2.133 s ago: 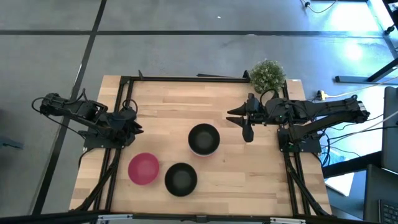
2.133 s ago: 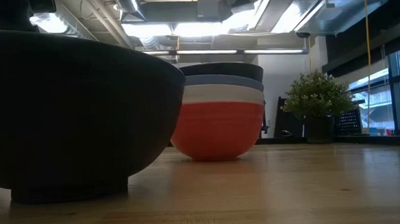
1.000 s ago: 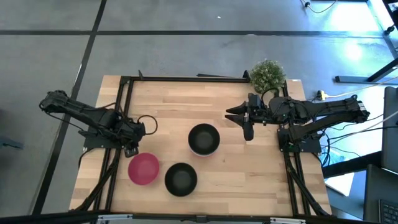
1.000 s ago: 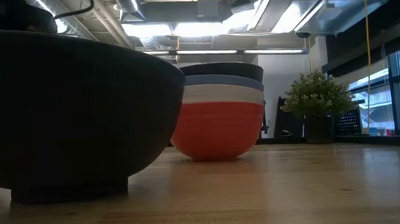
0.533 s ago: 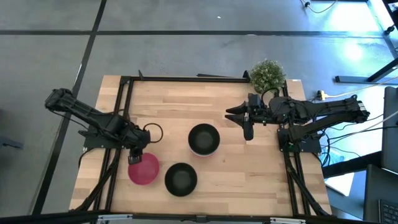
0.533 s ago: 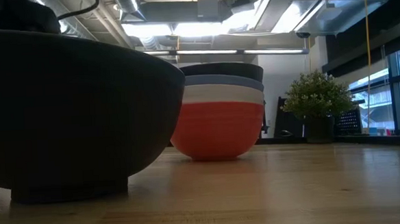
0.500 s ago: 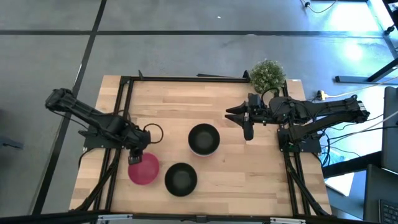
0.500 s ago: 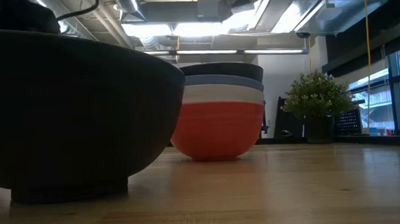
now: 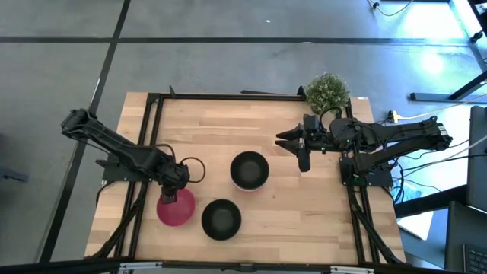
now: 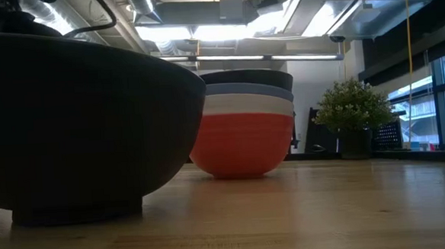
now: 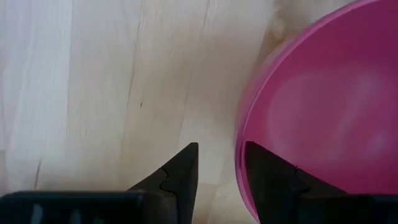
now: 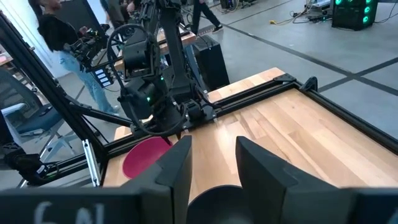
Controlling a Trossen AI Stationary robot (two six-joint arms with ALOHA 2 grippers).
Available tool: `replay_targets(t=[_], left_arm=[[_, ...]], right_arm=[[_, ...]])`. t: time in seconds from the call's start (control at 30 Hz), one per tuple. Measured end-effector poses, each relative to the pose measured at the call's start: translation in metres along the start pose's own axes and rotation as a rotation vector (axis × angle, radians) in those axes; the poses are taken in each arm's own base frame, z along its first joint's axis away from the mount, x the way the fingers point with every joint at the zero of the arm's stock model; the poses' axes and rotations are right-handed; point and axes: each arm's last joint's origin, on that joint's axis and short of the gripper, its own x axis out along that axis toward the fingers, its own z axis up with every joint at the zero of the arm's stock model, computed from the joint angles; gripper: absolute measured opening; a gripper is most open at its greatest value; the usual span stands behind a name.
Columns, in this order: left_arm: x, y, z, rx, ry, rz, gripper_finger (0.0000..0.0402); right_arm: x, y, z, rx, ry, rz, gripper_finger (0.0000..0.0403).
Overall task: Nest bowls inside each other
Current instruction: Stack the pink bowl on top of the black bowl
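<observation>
The openings of both bowls look equally wide, so the pink bowl (image 9: 176, 208) should nest and hide nearly all of the black rim (image 9: 249, 170) when the robot lowers it into the stack.
The magenta-pink bowl (image 9: 177, 208) stands on its base at the table's near left. It also shows in the left wrist view (image 11: 323, 112) and the right wrist view (image 12: 143, 157). A black bowl (image 9: 221, 218) stands beside it, large in the low view (image 10: 77, 124). A stack (image 9: 249, 170) of red, white, light blue and black bowls (image 10: 241, 123) stands mid-table. My left gripper (image 9: 170, 195) points down over the pink bowl's far rim. It is open (image 11: 222, 155), with one finger outside the rim and one over the inside. My right gripper (image 9: 289, 143) is open (image 12: 214, 155) and waits to the right of the stack.
A small green potted plant (image 9: 328, 91) stands at the table's far right corner and shows in the low view (image 10: 352, 118). Black frame rails (image 9: 228, 96) run along the far edge and both sides. Bare wood lies between the stack and the near edge.
My left gripper has gone toward the table's right and near edges. It has come from beside the left rail to a place over the pink bowl's far rim, pointing down. The bowls and my right arm have kept still.
</observation>
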Motion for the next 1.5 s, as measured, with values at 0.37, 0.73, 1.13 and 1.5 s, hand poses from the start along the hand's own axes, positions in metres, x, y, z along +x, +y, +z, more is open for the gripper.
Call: replay_targets(t=[0.37, 0.73, 1.13, 1.5], left_arm=[[0.002, -0.003, 0.003, 0.027, -0.01, -0.021, 0.0125], [0.002, -0.002, 0.004, 0.028, -0.036, 0.004, 0.0125], [0.005, -0.005, 0.007, 0.027, -0.037, -0.009, 0.0125], [0.016, -0.007, 0.011, 0.075, 0.01, 0.03, 0.0111]], right_arm=[[0.0, 0.0, 0.0, -0.003, 0.004, 0.008, 0.0126], [0.0, 0.001, -0.001, -0.003, 0.014, 0.032, 0.0126], [0.0, 0.001, -0.001, -0.006, 0.014, 0.033, 0.0126], [0.0, 0.001, -0.001, -0.006, 0.015, 0.033, 0.0126]])
